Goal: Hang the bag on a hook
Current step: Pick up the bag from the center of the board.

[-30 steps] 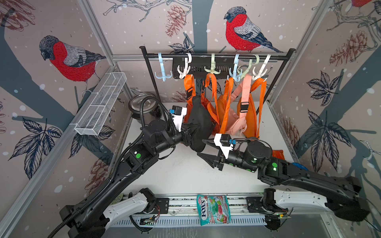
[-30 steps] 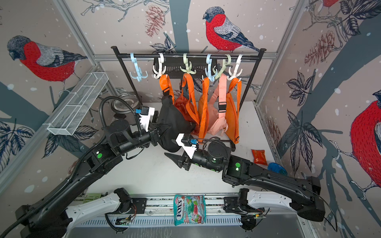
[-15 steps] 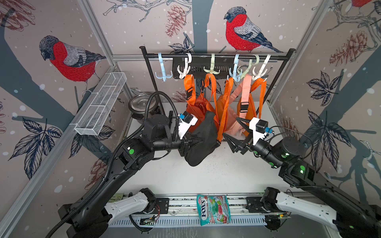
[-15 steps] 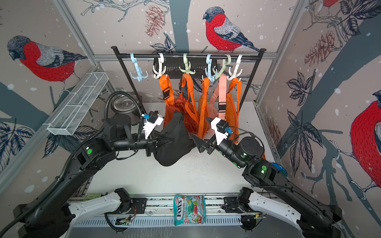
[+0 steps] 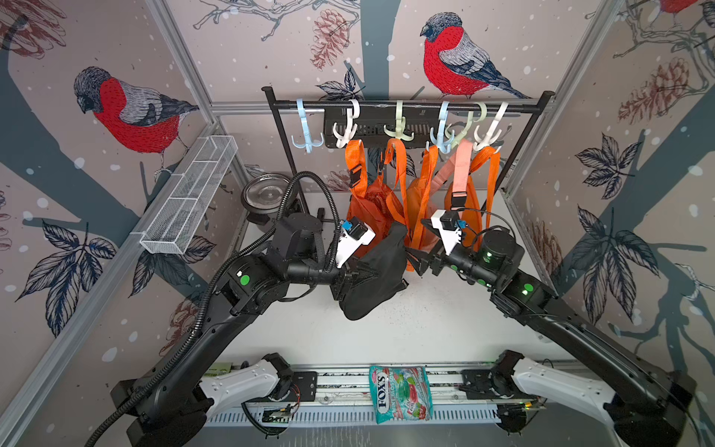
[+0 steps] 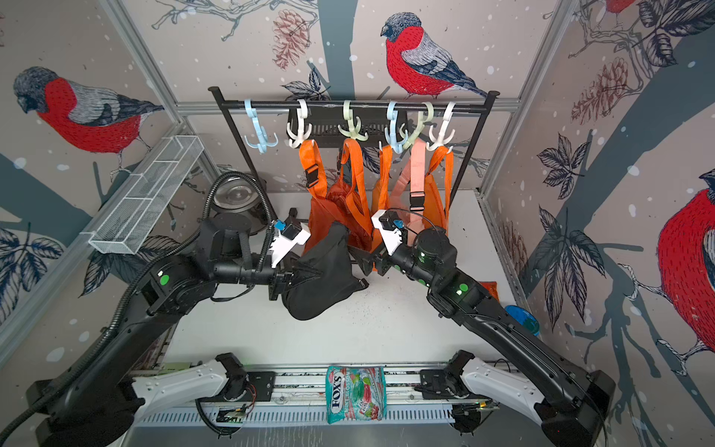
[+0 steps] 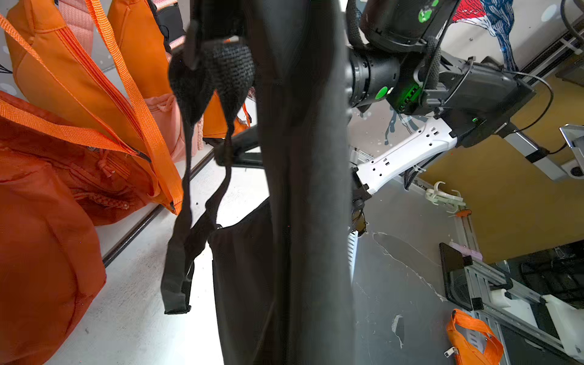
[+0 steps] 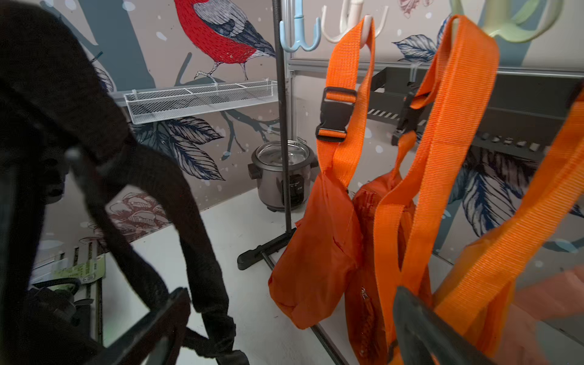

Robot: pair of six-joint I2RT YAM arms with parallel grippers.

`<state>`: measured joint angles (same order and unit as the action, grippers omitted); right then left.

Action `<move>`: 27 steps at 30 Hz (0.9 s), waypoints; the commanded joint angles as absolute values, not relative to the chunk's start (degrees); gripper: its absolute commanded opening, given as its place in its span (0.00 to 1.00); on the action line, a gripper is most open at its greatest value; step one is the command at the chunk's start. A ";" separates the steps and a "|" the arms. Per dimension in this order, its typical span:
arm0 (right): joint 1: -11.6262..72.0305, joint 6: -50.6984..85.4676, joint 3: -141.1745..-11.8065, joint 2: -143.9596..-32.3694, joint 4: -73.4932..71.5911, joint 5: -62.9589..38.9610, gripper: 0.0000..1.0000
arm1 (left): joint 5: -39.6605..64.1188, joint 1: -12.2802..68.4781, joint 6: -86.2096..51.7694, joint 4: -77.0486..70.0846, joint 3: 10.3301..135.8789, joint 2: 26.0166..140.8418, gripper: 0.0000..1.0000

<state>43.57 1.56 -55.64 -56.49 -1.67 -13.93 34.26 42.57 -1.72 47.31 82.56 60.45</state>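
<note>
The black strap hangs outside my right gripper's open fingers. My right gripper should move over and take hold of the strap near the bag's top before hanging it.
The black bag hangs in mid-air over the table, in front of the rack, with my left gripper shut on its left side; both top views show this. In the left wrist view the bag's fabric covers the jaws, and its strap dangles loose. My right gripper stands open just right of the bag, against the hanging orange bags. The black strap hangs beside one of its fingers. A blue hook at the rail's left end is bare.
Orange and pink bags fill the other hooks on the black rail. A rice cooker stands behind the left arm, below a wire basket on the left wall. A candy packet lies on the front rail. The rack's foot crosses the table.
The right gripper swung from in front of the bag to its right side and stayed open. The left arm carried the black bag forward and lower, away from the rack.
</note>
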 commanded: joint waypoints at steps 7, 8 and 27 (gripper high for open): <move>46.18 -2.39 -58.84 -61.26 -3.56 -19.22 1.00 | 34.50 42.54 0.30 49.17 82.88 59.79 0.00; 46.10 -1.85 -58.89 -61.50 -4.13 -17.83 0.99 | 34.66 42.56 0.34 49.11 82.71 59.76 0.00; 42.18 5.26 -57.00 -58.90 -11.33 -5.74 0.37 | 33.05 42.54 -0.47 47.91 79.80 56.32 0.00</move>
<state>42.19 4.80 -57.25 -59.59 -9.10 -5.80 33.26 42.57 -1.26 48.69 79.92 56.58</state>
